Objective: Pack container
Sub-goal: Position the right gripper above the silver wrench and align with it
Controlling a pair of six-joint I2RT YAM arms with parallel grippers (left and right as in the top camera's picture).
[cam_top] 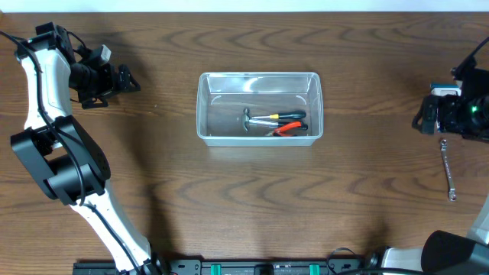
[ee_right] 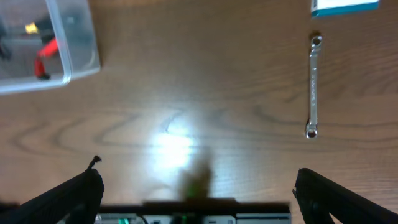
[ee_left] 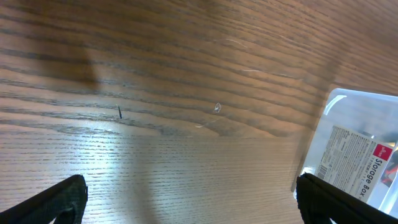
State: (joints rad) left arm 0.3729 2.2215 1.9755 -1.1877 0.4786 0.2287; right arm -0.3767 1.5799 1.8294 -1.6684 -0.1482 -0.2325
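Next, my right gripper moves back from the small blue-and-white box and centers its fingers over the wrench's handle (cam_top: 448, 169) before going down, because the silver wrench (ee_right: 313, 87) is off-center of those fingers.
The clear container (cam_top: 260, 75) sits at the table's middle. It holds red-handled pliers (cam_top: 289, 128) and a black-and-yellow-handled tool (cam_top: 276, 117). A silver wrench (cam_top: 448, 169) lies on the table at the right. My left gripper (cam_top: 128, 79) is open and empty, well left of the container. My right gripper (cam_top: 422, 118) is open and empty, right of the container and high above the table near the wrench. In the left wrist view the container's labelled wall (ee_left: 333, 106) shows at the right, beyond the open jaws (ee_left: 189, 199). In the right wrist view the container (ee_right: 81, 37), the wrench (ee_right: 313, 84) and the open jaws (ee_right: 196, 193) show.
A small blue-and-white box (cam_top: 445, 90) lies partly under the right arm; its edge shows in the right wrist view (ee_right: 345, 6). The left arm's body stands along the table's left side. Bare wood surrounds the container.
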